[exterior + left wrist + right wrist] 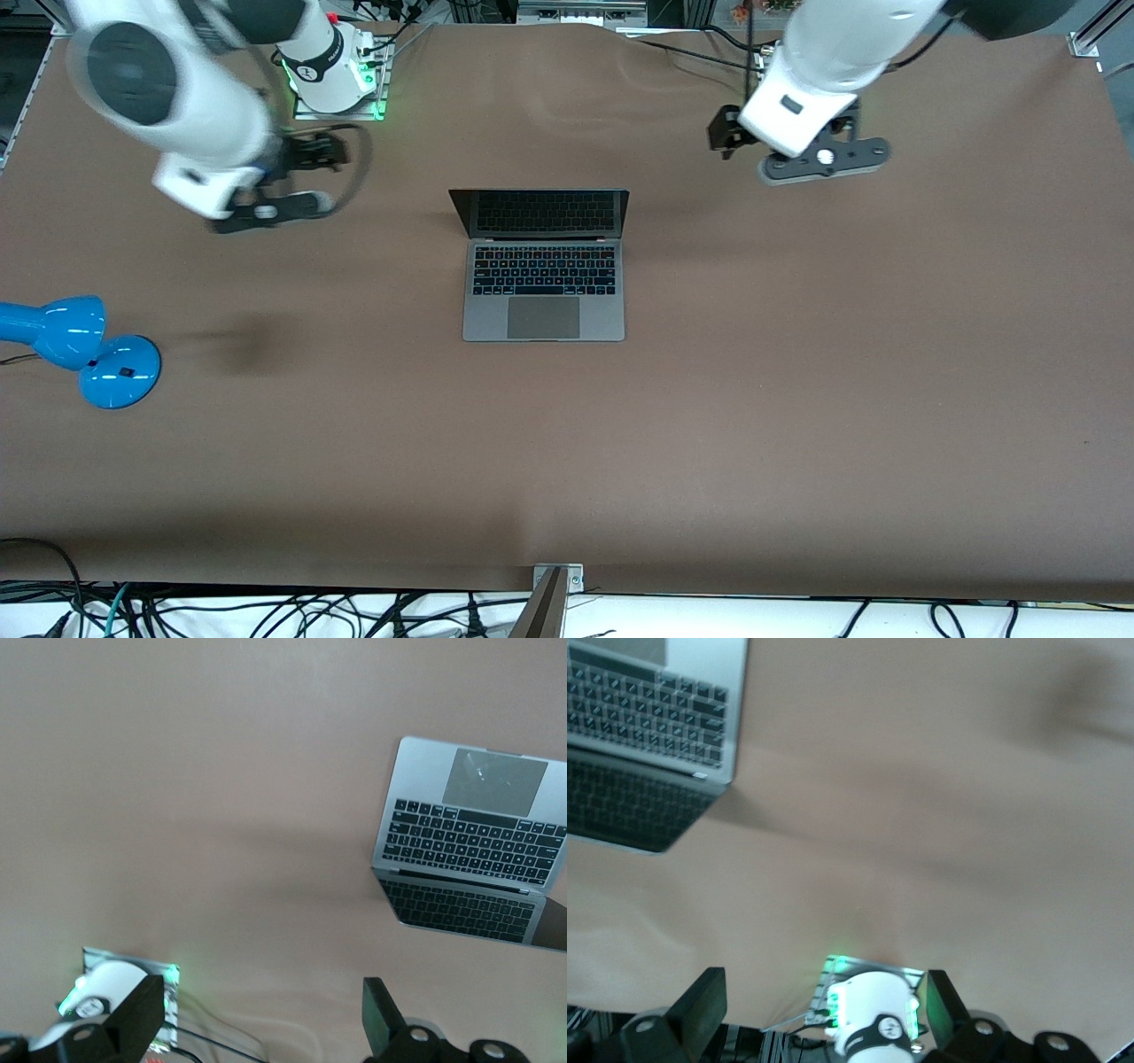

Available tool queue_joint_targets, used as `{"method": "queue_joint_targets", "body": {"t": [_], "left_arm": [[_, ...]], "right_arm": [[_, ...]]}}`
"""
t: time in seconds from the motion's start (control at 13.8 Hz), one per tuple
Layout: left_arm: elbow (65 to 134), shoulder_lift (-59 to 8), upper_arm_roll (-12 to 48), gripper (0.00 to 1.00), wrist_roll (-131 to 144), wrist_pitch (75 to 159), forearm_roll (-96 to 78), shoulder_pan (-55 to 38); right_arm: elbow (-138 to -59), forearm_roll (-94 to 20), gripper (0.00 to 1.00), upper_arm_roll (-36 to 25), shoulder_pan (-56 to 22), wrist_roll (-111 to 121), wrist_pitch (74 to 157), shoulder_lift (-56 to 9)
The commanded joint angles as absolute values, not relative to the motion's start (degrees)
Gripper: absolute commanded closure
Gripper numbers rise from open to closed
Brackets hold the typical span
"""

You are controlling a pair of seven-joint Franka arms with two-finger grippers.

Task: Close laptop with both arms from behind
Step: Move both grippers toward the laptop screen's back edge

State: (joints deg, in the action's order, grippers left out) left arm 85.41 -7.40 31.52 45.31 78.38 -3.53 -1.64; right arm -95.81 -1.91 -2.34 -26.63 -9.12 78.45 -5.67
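Observation:
The laptop's hinge point(544, 240) is along the keyboard's back edge, so the screen point(544, 213) will fold down flat and the laptop's base will stay in place when I push from behind.
The laptop point(543, 292) lies open in the middle of the brown table point(797, 399), its dark screen point(540, 213) standing up and facing the front camera. It also shows in the left wrist view point(469, 828) and the right wrist view point(651, 718). My left gripper point(263, 1014) is open and empty, up over bare table toward the left arm's end from the laptop. My right gripper point(822, 1003) is open and empty, up over bare table toward the right arm's end. Neither touches the laptop.
A blue desk lamp point(80, 350) lies at the right arm's end of the table. The right arm's base point(337, 80) glows green at the table's back edge. Cables point(266, 616) hang below the front edge.

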Motion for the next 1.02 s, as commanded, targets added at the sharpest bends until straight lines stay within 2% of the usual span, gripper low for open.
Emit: {"method": "queue_joint_targets", "body": {"t": [0.0, 0.15, 0.22, 0.29, 0.36, 0.44, 0.51, 0.58, 0.65, 0.73, 0.95], "left_arm": [[85.0, -11.2, 35.0, 0.20, 51.0, 78.3, -5.3, -1.4], [85.1, -14.1, 35.9, 0.53, 53.1, 78.7, -5.6, -3.1], [85.2, -15.5, 35.9, 0.81, 53.3, 78.9, -7.5, -3.6], [85.7, -16.7, 35.9, 1.00, 54.3, 80.1, -10.4, -3.6], [86.8, -17.3, 35.9, 1.00, 54.8, 81.5, -12.5, -3.6], [88.2, -17.6, 35.9, 1.00, 54.8, 83.0, -14.3, -3.6], [89.8, -18.3, 35.9, 1.00, 54.8, 84.7, -16.2, -3.6], [91.7, -18.5, 35.9, 1.00, 54.8, 86.2, -16.8, -3.7], [93.8, -18.5, 36.0, 1.00, 54.8, 88.0, -17.2, -3.7], [95.4, -18.5, 36.0, 1.00, 54.8, 89.7, -18.9, -3.8], [98.5, -19.8, 36.1, 1.00, 54.4, 91.5, -22.0, -5.3]], "right_arm": [[-99.6, -4.7, 0.00, -1.8, -31.0, -17.0, 81.2, -5.4], [-103.0, -4.8, 0.00, 3.0, -31.4, -23.6, 84.9, -4.8], [-104.7, -4.8, 0.00, 4.7, -31.4, -25.5, 86.8, -4.7], [-107.1, -4.8, 0.01, 7.2, -31.4, -28.1, 90.1, -4.4], [-108.7, -4.8, 0.06, 8.5, -31.4, -29.7, 93.0, -4.4], [-109.4, -4.9, 0.16, 9.3, -31.4, -30.2, 94.8, -4.8], [-109.7, -5.7, 0.36, 10.1, -31.4, -30.2, 95.8, -5.4], [-109.6, -6.9, 0.67, 10.4, -31.3, -29.9, 95.9, -6.8], [-109.4, -8.0, 0.93, 10.5, -31.6, -29.7, 95.9, -7.6], [-109.3, -9.3, 1.00, 10.5, -31.6, -29.2, 95.9, -9.0], [-108.9, -12.0, 1.00, 10.5, -31.7, -28.9, 96.8, -11.3]]}}
